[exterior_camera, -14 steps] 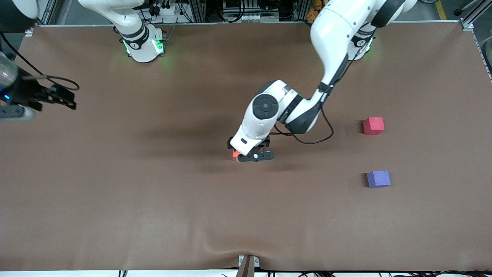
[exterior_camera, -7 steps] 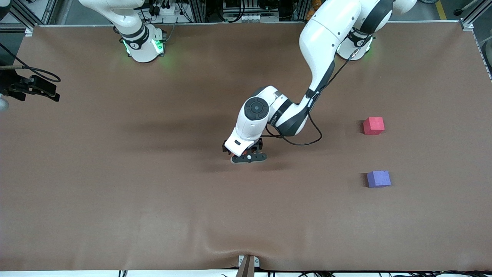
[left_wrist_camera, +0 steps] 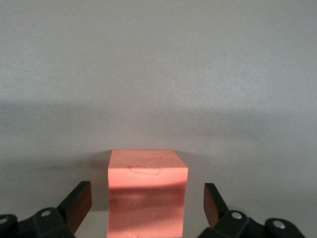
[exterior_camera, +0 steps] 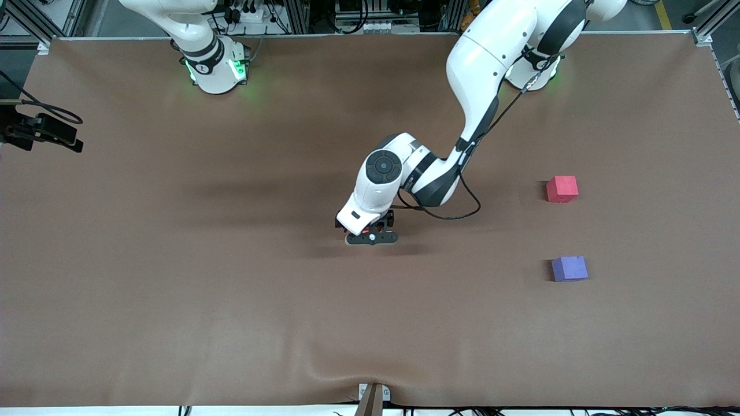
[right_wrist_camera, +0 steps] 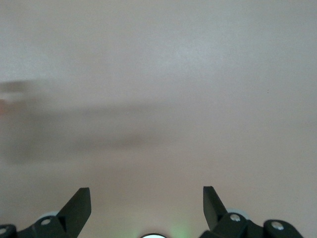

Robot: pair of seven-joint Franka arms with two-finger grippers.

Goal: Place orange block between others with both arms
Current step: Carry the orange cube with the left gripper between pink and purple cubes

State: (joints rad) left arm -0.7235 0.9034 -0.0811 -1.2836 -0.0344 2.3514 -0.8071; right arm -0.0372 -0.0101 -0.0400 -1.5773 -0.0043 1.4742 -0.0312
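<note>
The orange block's side [left_wrist_camera: 146, 198] has a curved slit [left_wrist_camera: 145, 171] in it, so the orange block will pucker and bulge there when I squeeze and carry it.
The orange block [left_wrist_camera: 147, 193] sits on the brown table in the middle, between the open fingers of my left gripper [left_wrist_camera: 146, 191], with a gap on each side. In the front view the left gripper [exterior_camera: 370, 232] hangs low over the block and hides nearly all of it. The red-pink cube [exterior_camera: 562, 189] and the purple-blue cube [exterior_camera: 569, 268] lie toward the left arm's end, apart from each other, the purple-blue one nearer the camera. My right gripper [right_wrist_camera: 146, 196] is open and empty over bare table. In the front view the right gripper [exterior_camera: 52, 134] waits at the edge of the right arm's end.
The brown table cover [exterior_camera: 231, 318] has a wrinkle near its front edge by a small metal bracket [exterior_camera: 373, 397]. The arm bases [exterior_camera: 217, 63] stand along the back edge. A black cable [exterior_camera: 451, 214] loops beside the left wrist.
The left gripper shifted slightly toward the right arm's end and settled over the orange block, now covering it. The right gripper pulled back toward the table's edge.
</note>
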